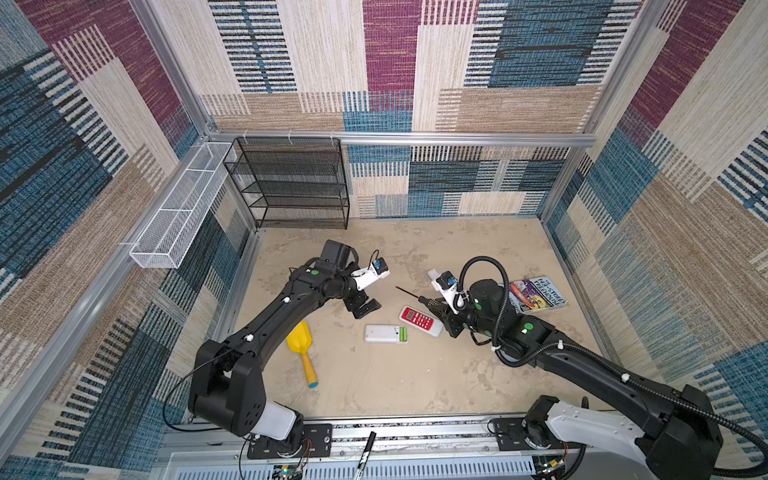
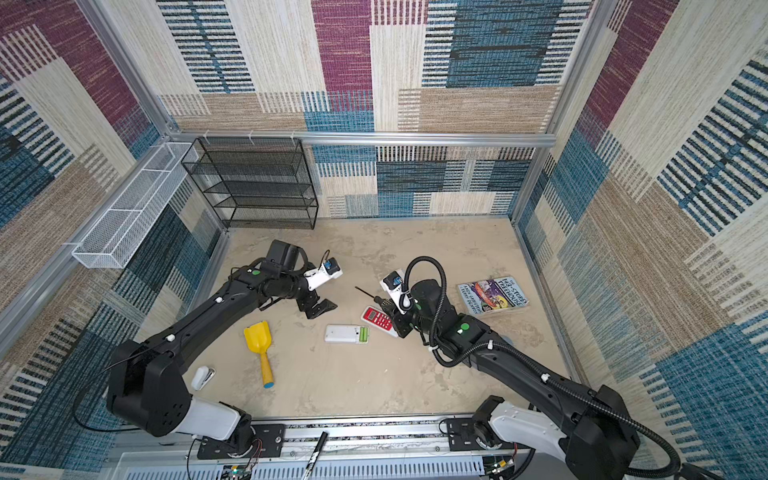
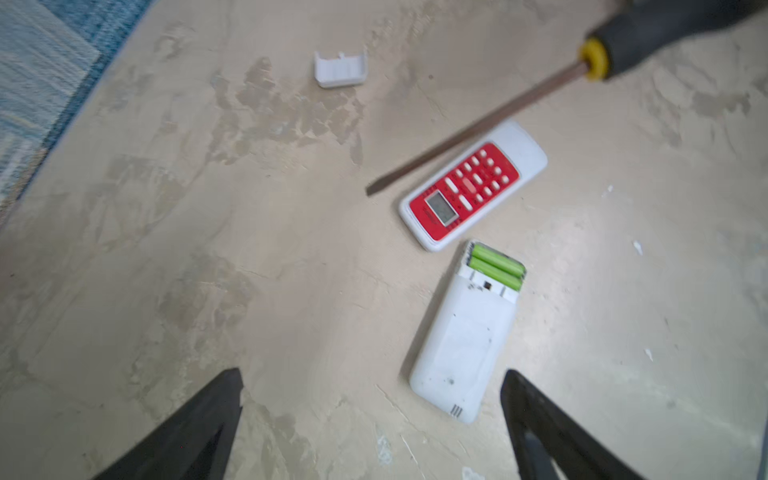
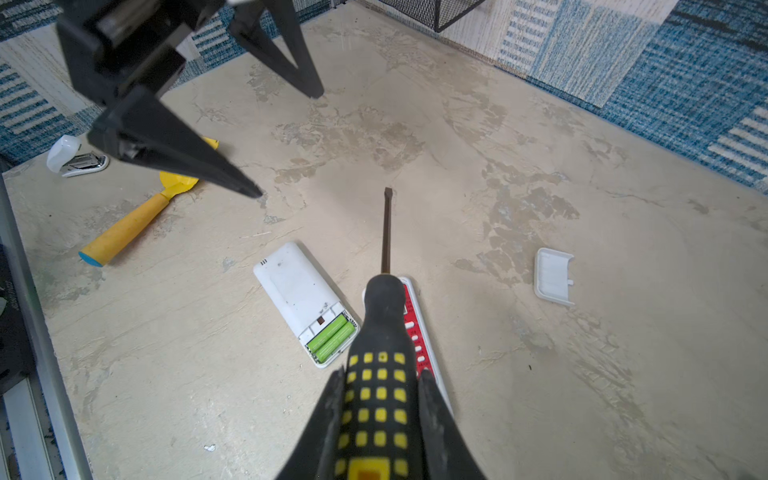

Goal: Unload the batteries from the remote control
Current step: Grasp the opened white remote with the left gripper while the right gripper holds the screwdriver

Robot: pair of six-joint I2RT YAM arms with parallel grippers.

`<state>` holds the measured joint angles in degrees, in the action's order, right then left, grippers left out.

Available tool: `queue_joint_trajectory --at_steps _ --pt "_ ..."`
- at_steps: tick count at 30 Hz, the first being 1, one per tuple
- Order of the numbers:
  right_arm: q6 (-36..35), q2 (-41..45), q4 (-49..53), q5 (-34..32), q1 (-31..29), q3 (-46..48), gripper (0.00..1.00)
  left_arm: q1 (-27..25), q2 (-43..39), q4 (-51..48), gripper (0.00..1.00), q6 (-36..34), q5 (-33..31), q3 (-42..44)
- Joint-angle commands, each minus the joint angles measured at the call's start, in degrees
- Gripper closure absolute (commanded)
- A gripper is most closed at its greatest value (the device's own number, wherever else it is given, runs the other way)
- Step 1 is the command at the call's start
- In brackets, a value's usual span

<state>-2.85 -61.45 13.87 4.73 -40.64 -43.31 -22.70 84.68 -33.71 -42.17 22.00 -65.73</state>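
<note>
The white remote control (image 1: 385,333) lies loose, so the robot's left gripper should clamp the end (image 1: 371,333) opposite the battery bay before the right gripper pries batteries with the screwdriver.
A white remote control (image 1: 382,333) (image 3: 461,345) lies face down mid-table with its battery bay uncovered. Two green batteries (image 1: 402,334) (image 2: 364,334) (image 3: 496,268) (image 4: 332,337) sit side by side in the bay. A red-faced remote (image 1: 420,321) (image 3: 473,185) lies face up beside it. My left gripper (image 1: 365,305) (image 3: 372,372) hangs open and empty above the table, left of the white remote. My right gripper (image 4: 382,372) is shut on the black-and-yellow handle of a screwdriver (image 4: 380,332) (image 1: 415,296), held over the red remote. A white battery cover (image 3: 340,68) (image 4: 555,276) lies loose on the table.
A yellow scoop (image 1: 300,340) lies left of the remotes and a stapler (image 2: 202,377) sits near the left arm's base. A book (image 1: 538,295) lies at the right. A black mesh rack (image 1: 291,183) and a white wire basket (image 1: 178,208) stand at the back left.
</note>
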Motion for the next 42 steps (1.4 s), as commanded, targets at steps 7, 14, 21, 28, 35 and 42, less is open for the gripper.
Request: queue_joint_trajectory --at_steps 7,14,21,28,35,42 --pt "4.5 2.4 -0.1 -1.7 -0.1 2.0 1.00 -3.2 2.7 -6.5 0.03 -20.8 1.0 2.4" --pt "4.5 2.3 0.7 -2.8 -0.1 1.5 1.00 -5.5 10.5 -8.7 0.09 -22.9 -2.1 0.1" --pt "4.3 2.3 0.2 -3.6 0.0 1.2 1.00 -6.8 15.9 -9.3 0.15 -23.3 -4.0 -1.8" --pt "3.5 0.8 0.0 -5.1 0.2 -0.7 1.00 -8.8 20.4 -9.4 0.23 -21.9 -7.4 -3.3" --pt "2.8 -0.4 -0.4 -5.4 0.4 -1.6 1.00 -8.9 22.5 -9.4 0.39 -20.9 -12.2 -2.9" --pt "2.5 -0.9 -1.1 -6.5 0.6 -1.7 1.00 -8.8 22.6 -8.8 0.60 -17.2 -14.2 -1.8"
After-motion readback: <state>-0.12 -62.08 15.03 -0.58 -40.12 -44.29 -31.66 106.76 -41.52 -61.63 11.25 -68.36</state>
